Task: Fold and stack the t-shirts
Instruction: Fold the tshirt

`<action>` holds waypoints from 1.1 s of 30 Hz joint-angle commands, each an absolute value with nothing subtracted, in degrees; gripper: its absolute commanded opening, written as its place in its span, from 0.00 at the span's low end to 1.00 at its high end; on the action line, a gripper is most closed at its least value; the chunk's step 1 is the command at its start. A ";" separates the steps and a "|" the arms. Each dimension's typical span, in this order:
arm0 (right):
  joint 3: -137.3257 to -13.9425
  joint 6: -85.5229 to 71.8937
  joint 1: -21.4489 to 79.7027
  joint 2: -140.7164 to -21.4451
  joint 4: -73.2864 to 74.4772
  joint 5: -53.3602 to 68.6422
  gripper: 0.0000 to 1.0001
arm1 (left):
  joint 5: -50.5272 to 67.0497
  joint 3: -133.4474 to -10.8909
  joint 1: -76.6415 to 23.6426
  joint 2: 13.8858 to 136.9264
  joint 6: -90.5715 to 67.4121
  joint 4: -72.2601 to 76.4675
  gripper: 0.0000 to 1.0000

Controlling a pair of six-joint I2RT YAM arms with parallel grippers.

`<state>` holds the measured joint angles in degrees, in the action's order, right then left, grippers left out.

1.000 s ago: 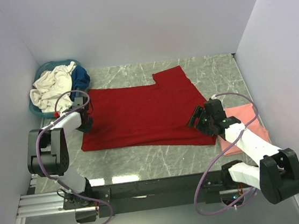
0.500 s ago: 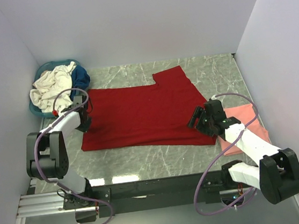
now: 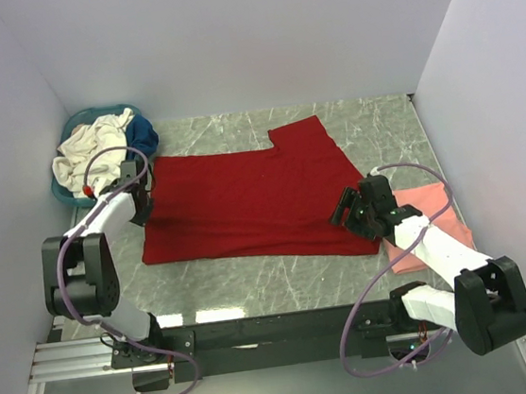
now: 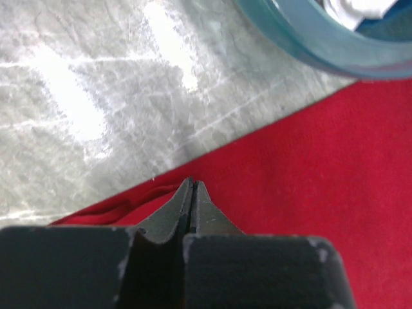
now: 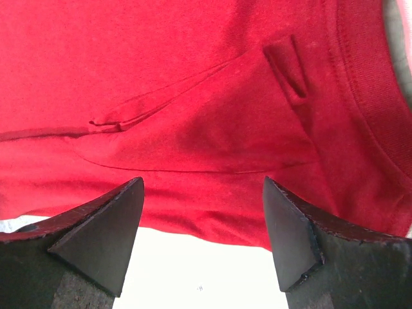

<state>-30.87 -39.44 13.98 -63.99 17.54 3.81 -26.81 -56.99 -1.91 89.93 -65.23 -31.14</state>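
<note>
My right gripper is straddling the deep red t-shirt's slanting near edge [image 5: 201, 233] short of its corner, so next I move back and pinch the t-shirt's collar-end corner [image 3: 375, 249] to make that edge straight.
The deep red t-shirt [image 3: 245, 204] lies spread flat on the table's middle. My left gripper [image 3: 138, 187] is shut, its tips [image 4: 192, 183] resting at the shirt's left edge [image 4: 309, 174], with no cloth visible between the jaws. My right gripper [image 3: 345, 208] is open over the shirt's near edge, just short of the near right corner [image 5: 212, 129]; its fingers [image 5: 103, 232] straddle that edge and hold nothing. The salmon pink t-shirt [image 3: 432, 220] lies folded at the right, partly under my right arm. The cream-white t-shirt [image 3: 87, 150] and the dark blue one [image 3: 144, 134] lie bunched in the basket.
The teal plastic basket [image 3: 71, 195] stands in the back left corner, its rim [image 4: 322, 45] close to my left gripper. White walls enclose the marble table [image 3: 369, 123] on three sides. A black rail [image 3: 278, 326] runs along the near edge.
My left gripper has moved back and left along the red shirt's left edge, toward the basket. The right gripper has stayed open in nearly the same place.
</note>
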 commanded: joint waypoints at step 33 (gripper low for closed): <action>-31.39 -43.94 13.45 -56.35 28.56 3.42 0.81 | -18.82 -32.10 1.67 64.17 -68.37 -28.92 0.53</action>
